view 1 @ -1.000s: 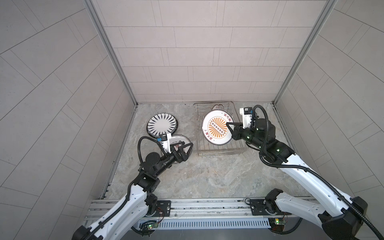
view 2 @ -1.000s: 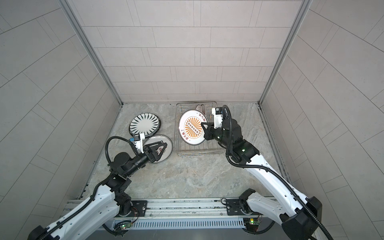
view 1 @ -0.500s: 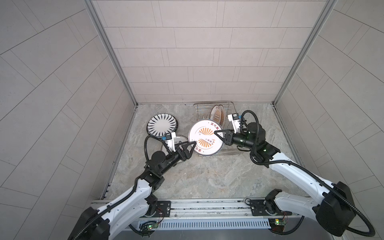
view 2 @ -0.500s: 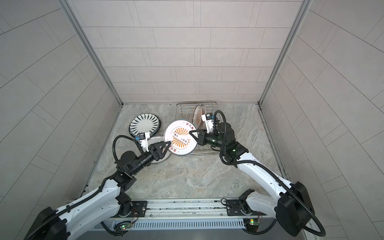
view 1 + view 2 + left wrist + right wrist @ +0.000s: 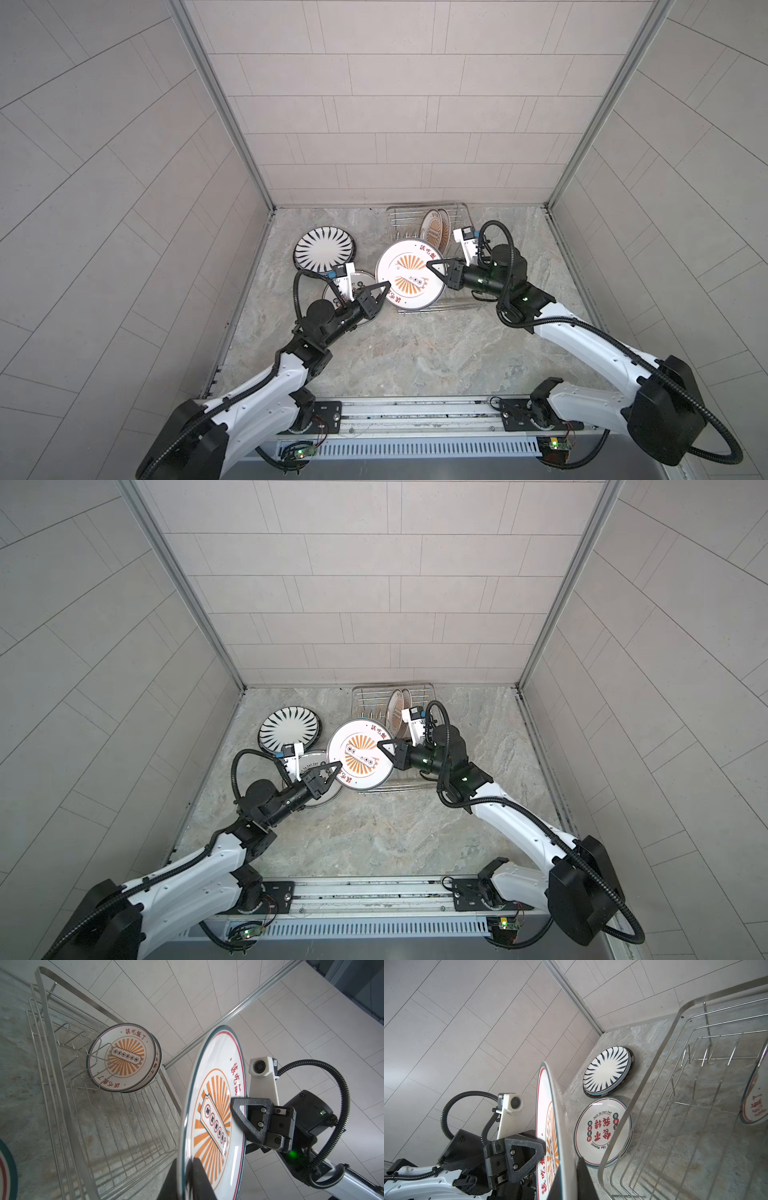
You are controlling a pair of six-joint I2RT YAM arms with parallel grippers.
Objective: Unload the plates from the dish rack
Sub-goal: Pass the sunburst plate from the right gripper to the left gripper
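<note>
Next, my right gripper opens and backs away, since both grippers grip the sunburst plate's rim (image 5: pixel 441 257), before my left gripper lowers that plate onto the red-lettered plate (image 5: pixel 602 1132).
An orange sunburst plate (image 5: pixel 409 276) (image 5: pixel 359 756) hangs tilted in the air between both arms, off the front left corner of the dish rack (image 5: pixel 457 208) (image 5: pixel 424 684). My right gripper (image 5: pixel 430 265) (image 5: pixel 380 743) is shut on its right rim. My left gripper (image 5: pixel 386 289) (image 5: pixel 337 766) is shut on its lower left rim, with the rim (image 5: pixel 184 1167) passing between the jaws. Two more sunburst plates (image 5: pixel 434 228) (image 5: pixel 122 1057) stand upright at the back of the rack.
A stack of black-striped plates (image 5: pixel 324 251) (image 5: pixel 607 1070) lies flat on the stone table at the left. A plate with red Chinese lettering (image 5: pixel 316 759) (image 5: pixel 602 1132) lies in front of it, partly under my left wrist. Tiled walls enclose three sides.
My right gripper carried the sunburst plate left and forward, out of the rack. My left gripper moved right to the plate and closed on its rim.
</note>
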